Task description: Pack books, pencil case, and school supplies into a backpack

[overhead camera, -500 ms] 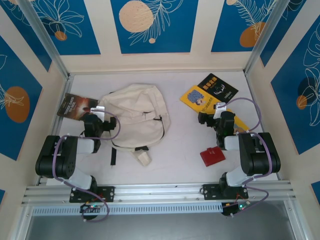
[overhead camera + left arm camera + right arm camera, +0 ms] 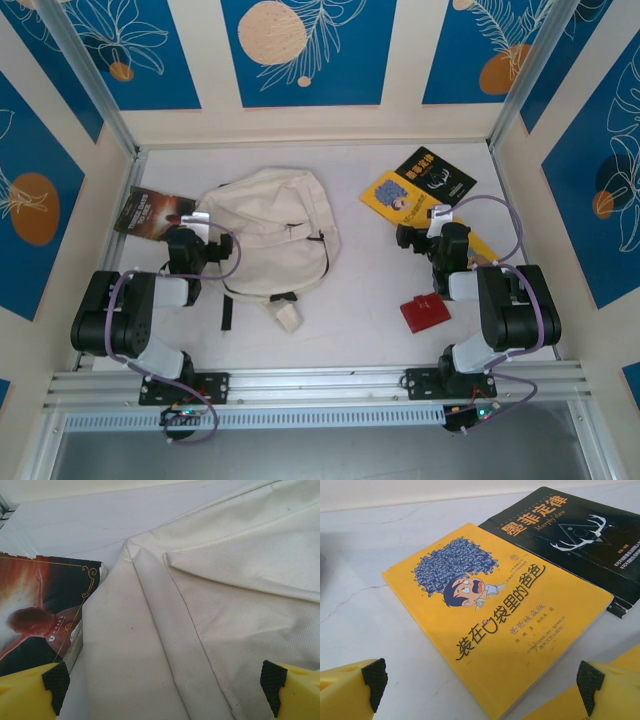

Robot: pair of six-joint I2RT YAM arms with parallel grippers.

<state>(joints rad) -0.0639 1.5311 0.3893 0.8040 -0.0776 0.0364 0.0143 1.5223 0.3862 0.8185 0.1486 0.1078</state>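
Observation:
The backpack is lying flat with its opening collapsed (image 2: 285, 234). So my right gripper should leave the yellow cartoon book and first grab the backpack's edge (image 2: 332, 238) that faces that book.
The cream-white backpack (image 2: 270, 235) lies flat left of centre, its fabric (image 2: 210, 595) spread under my left gripper (image 2: 165, 690). That gripper (image 2: 193, 228) is open at the backpack's left edge, with nothing between its fingers. The dark brown book (image 2: 150, 212) lies just left of it (image 2: 35, 610). My right gripper (image 2: 418, 228) is open just short of the yellow cartoon book (image 2: 490, 610), nothing held (image 2: 482, 690). The black book (image 2: 580, 535) lies behind the yellow one (image 2: 397, 195). A flat red item (image 2: 425, 312), possibly the pencil case, lies beside the right arm.
A flat yellow piece (image 2: 482, 247) lies partly under the right arm and shows at the lower right of the right wrist view (image 2: 555, 705). Walls close the table on three sides. A black strap (image 2: 226, 312) trails from the backpack toward the near edge.

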